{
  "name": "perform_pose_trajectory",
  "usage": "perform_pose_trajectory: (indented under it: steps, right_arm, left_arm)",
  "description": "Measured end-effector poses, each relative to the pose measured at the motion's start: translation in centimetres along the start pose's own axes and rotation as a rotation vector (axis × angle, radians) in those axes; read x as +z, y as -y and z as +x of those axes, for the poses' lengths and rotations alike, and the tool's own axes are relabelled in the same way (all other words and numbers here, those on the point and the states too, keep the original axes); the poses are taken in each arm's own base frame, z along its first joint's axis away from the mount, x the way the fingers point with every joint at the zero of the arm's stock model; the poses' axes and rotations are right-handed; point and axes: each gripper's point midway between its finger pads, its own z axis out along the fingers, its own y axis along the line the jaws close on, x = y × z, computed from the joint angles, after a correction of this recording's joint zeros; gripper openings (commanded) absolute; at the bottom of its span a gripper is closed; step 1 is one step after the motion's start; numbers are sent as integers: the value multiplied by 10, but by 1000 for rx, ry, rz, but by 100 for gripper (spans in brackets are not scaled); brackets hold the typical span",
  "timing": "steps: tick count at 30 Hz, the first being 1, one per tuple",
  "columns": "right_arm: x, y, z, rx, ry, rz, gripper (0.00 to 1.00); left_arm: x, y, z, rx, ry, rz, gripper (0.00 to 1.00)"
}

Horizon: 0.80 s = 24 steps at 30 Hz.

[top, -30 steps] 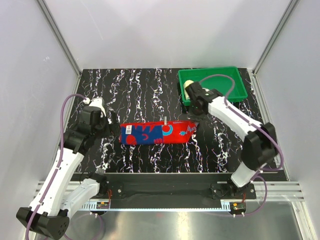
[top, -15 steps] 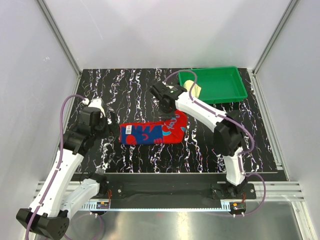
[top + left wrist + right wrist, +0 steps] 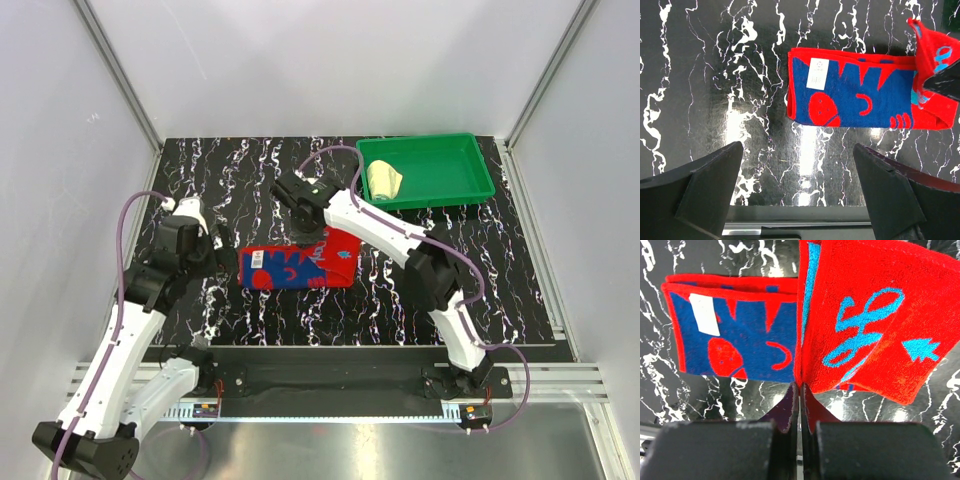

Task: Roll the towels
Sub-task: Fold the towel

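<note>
The red flap's edge (image 3: pixel 807 315) lies square across the towel, so my right gripper continues toward the towel's open labelled end (image 3: pixel 243 268) and releases where the towel's ends meet.
The red towel (image 3: pixel 285 270) with blue patterns lies folded into a long strip in the middle of the table. My right gripper (image 3: pixel 307 224) is shut on its right end, which it holds lifted and turned back over the strip. The right wrist view shows the pinched red flap (image 3: pixel 875 315) rising from the closed right gripper (image 3: pixel 800 385). My left gripper (image 3: pixel 214 249) stands open just left of the towel, touching nothing. In the left wrist view the open left gripper (image 3: pixel 797 147) is short of the towel's labelled end (image 3: pixel 840 95). The pale yellow towel (image 3: pixel 383 180) lies rolled in the tray.
A green plastic tray (image 3: pixel 470 190) sits at the back right corner of the black marbled table (image 3: pixel 240 180). White walls and metal posts close in the sides and back. The right arm reaches across the table's centre.
My right gripper has swung left from beside the tray to the table's middle, carrying the red towel's right end back over the strip. The left arm has stayed put.
</note>
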Motion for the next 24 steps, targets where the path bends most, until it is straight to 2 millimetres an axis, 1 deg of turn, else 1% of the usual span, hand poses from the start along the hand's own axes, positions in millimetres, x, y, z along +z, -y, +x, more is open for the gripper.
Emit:
perform_pose_trajectory:
  steps: [6,11,24]
  right_arm:
    - [-2,-21,3,-5,2,-36,0]
    - [-4,-42,9,-14,-3,-79,0]
    - [0,-82,25,-22,-23,-175,0]
  left_arm:
    - [-4,-3,-3,-8,25,-10,99]
    - [-6,-5,-5,-12,37,-16,99]
    - [-6,-9,-6,-21,44,-30,99]
